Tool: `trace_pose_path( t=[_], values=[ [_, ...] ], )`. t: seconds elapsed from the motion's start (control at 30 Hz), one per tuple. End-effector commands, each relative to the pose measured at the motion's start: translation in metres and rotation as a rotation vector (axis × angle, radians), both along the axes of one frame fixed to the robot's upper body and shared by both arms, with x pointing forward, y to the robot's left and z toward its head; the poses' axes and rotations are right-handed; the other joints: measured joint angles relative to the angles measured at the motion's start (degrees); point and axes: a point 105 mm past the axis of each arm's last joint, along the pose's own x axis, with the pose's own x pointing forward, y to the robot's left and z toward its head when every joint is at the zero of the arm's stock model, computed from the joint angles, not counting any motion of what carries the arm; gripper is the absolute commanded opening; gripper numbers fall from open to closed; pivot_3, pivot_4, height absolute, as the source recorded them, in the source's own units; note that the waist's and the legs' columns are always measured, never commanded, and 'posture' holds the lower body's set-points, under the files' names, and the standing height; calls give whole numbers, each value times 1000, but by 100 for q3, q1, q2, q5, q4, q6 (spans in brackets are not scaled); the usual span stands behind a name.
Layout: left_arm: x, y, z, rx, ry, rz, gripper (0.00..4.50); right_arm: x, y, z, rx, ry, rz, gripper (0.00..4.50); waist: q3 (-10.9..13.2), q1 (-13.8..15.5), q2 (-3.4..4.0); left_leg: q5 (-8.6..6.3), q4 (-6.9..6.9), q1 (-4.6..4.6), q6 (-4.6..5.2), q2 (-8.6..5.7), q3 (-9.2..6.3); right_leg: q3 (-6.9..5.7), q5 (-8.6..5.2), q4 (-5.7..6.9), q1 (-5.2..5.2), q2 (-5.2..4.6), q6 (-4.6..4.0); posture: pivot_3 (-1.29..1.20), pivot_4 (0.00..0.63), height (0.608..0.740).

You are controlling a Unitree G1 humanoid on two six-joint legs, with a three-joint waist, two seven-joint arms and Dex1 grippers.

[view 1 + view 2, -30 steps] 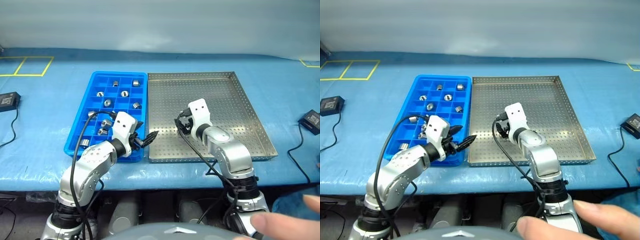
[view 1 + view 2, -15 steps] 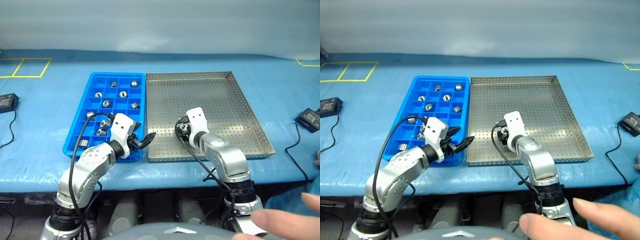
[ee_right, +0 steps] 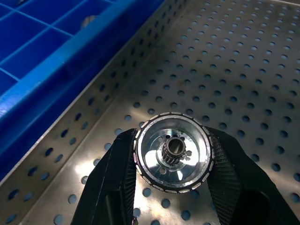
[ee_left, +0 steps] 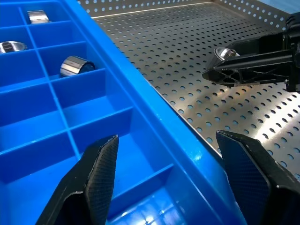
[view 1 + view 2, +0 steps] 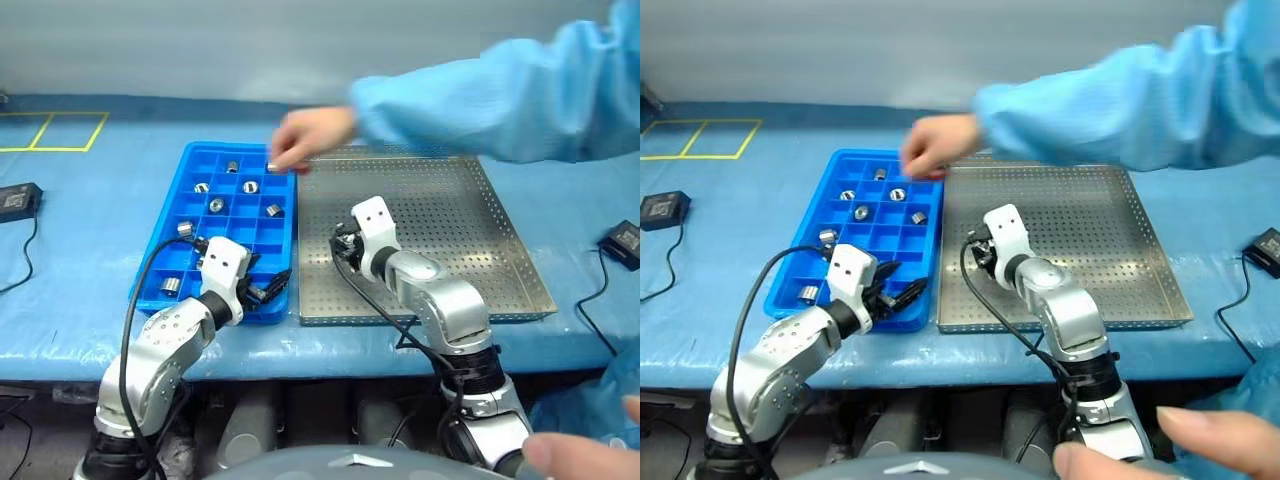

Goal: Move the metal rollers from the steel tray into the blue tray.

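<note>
My right gripper should keep going to the blue tray, as the metal roller's hub [image 3: 174, 148] faces up and a middle compartment of the blue tray [image 5: 888, 240] is empty, and release the roller inside that compartment.
My right gripper [image 5: 343, 246] is shut on one metal roller [image 3: 172, 151], a shiny disc with a small toothed hub. It holds the roller just above the steel tray [image 5: 470, 215], beside the wall that borders the blue tray [image 5: 196, 159]. Several more rollers [image 5: 216, 205] lie in separate compartments of the blue tray. Over that tray's near right corner, my left gripper [image 5: 268, 291] stands open and holds nothing. In the left wrist view its two fingers [image 4: 101, 173] straddle the blue rim, with the held roller [image 4: 225, 53] beyond them.
A person's arm in a light blue sleeve [image 5: 500, 90] reaches from the right across the steel tray, its hand [image 5: 305, 140] over the blue tray's far right corner. Another hand [image 5: 580, 462] shows at the lower right. Black boxes with cables lie at the far left [image 5: 18, 198] and the far right [image 5: 622, 243].
My right gripper has shut on the roller and carried it left toward the blue tray. My left gripper drew back to the left. The person's sleeved arm has come in over the trays.
</note>
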Motion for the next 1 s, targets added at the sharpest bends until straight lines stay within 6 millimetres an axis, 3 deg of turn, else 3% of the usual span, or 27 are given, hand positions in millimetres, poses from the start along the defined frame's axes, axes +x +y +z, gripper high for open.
trace_pose_path(
  t=[0.03,0.23,0.43,0.6,0.8,1.0],
  values=[
    [-3,1,13,5,-54,4,3629,3,5,15,23,-62,16,1711,7,76,13,-2,3,-1,3,-2,2,0,0,0,-1,-3,0,144,150,740],
    [-5,4,16,2,-65,23,3629,4,10,17,33,-70,33,1711,36,117,63,-31,43,-11,16,-35,12,3,9,-2,-10,-42,17,156,150,740],
    [-6,9,17,6,-67,43,3629,4,14,23,54,-81,49,1711,61,138,107,-18,60,-44,109,-134,32,16,26,-8,-21,-136,46,155,150,740],
    [-2,33,23,24,-93,144,3629,-7,31,40,136,-116,185,1711,62,145,106,8,54,-78,125,-202,39,14,46,-19,-45,-204,81,158,150,740],
    [-5,50,25,48,-96,211,3629,2,65,46,71,-214,306,1711,70,119,88,53,-8,-96,56,-180,35,0,67,-18,-87,-183,125,180,150,740],
    [-9,49,26,46,-96,215,3629,13,89,68,107,-295,353,1711,44,176,26,98,-50,-85,14,-96,-43,-54,56,-17,-82,-82,54,211,150,740]
  ],
)
